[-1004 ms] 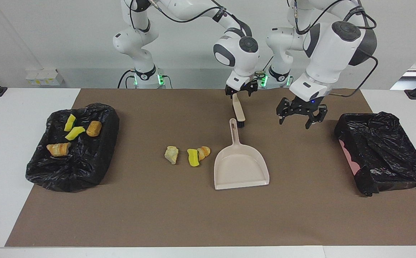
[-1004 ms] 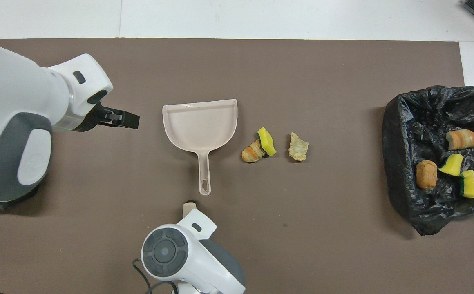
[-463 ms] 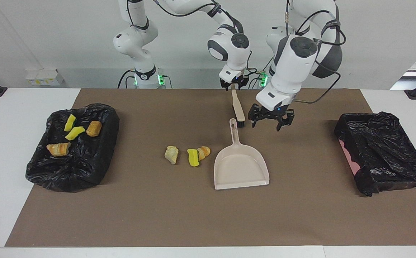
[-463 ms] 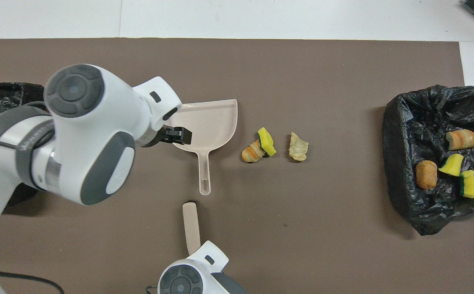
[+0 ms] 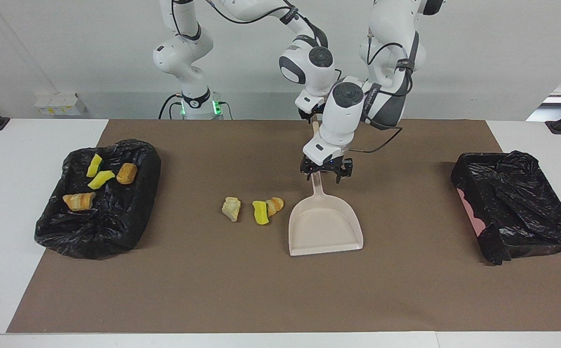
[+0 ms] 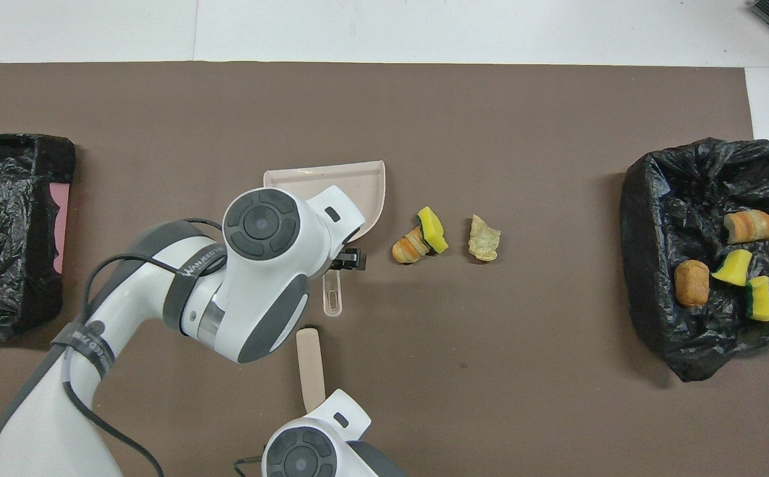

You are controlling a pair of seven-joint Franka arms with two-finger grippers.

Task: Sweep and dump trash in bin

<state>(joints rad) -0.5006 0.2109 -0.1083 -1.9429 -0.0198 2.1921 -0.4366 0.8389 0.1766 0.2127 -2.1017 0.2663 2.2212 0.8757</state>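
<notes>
The dustpan's open edge (image 5: 326,252) points away from the trash, so the robot's left gripper should grab the dustpan's handle (image 5: 317,185) and turn the open edge to the trash before sweeping.
Three bits of trash lie on the brown mat beside the beige dustpan (image 5: 324,229) (image 6: 305,185): a pale chunk (image 5: 231,209) (image 6: 484,237), a yellow sponge bit (image 5: 260,212) (image 6: 432,228) and an orange bread chunk (image 5: 275,205) (image 6: 408,248). Several more scraps (image 5: 100,179) lie in the black-bagged bin (image 5: 96,232) (image 6: 663,265) at the right arm's end. My left gripper (image 5: 324,176) hangs open low over the dustpan's handle (image 5: 317,186), a finger on each side. My right gripper (image 5: 312,116) is closing on the end of the brush (image 5: 315,128) (image 6: 309,368) nearest the robots.
A second black-bagged bin (image 5: 517,212) (image 6: 6,225), with a pink wall showing, sits at the left arm's end. The brush lies between the dustpan's handle and the robots. White table (image 5: 29,145) surrounds the mat.
My left arm swung from beside the second bin to over the dustpan's handle. My right gripper drew back along the brush to its end and began to close. Nothing on the mat moved.
</notes>
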